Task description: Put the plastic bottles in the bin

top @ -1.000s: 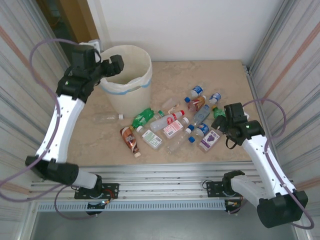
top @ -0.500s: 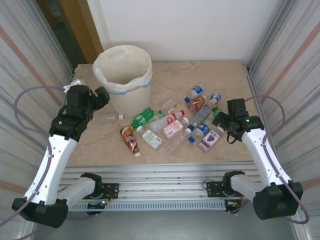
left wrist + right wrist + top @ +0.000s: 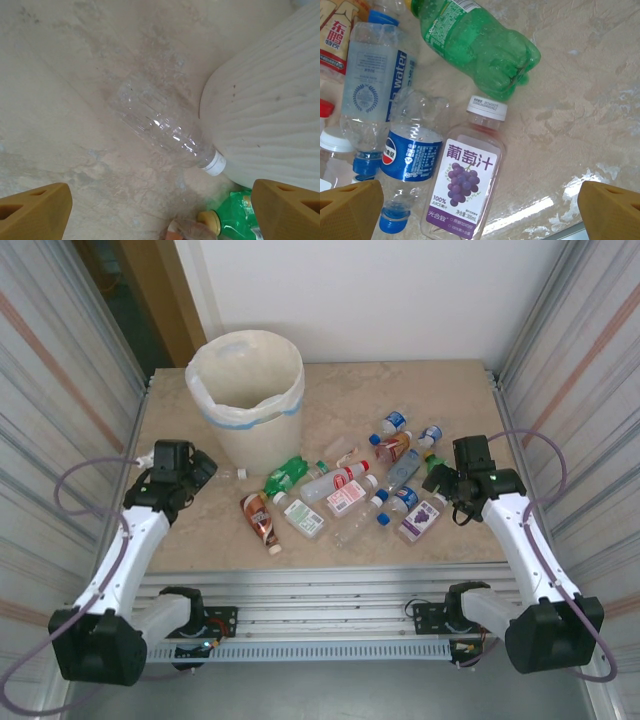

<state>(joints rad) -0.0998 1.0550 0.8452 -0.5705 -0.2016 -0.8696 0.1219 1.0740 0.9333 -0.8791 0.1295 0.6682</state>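
The clear bottle's base end [image 3: 129, 98] is free of the bin, so the robot's left gripper goes on moving down over the body [image 3: 159, 123] until its fingers are on both sides of it, and then close.
The bin [image 3: 240, 440], a cream bucket lined with a whitish bag, stands at the back left. Several plastic bottles [image 3: 340, 490] lie scattered right of it. A clear bottle [image 3: 165, 127] with a white cap lies against the bin [image 3: 270, 115]. My left gripper [image 3: 200, 468] hangs open above it, the orange fingertips [image 3: 35, 212] wide apart with nothing between them. My right gripper [image 3: 443, 487] is open over the right-hand bottles. A grape juice bottle [image 3: 465, 185] lies below it, between its fingertips [image 3: 607, 210], with a green bottle [image 3: 480, 45] and a blue-labelled bottle [image 3: 410, 155] beside it.
Striped curtains [image 3: 590, 390] close in both sides. An aluminium rail [image 3: 330, 585] runs along the near table edge. A green bottle with a yellow cap [image 3: 235, 217] and a brown bottle [image 3: 260, 520] lie near the clear one.
My left arm swung down from over the bin to the table left of it, above the clear bottle. The right gripper shifted slightly towards the right curtain.
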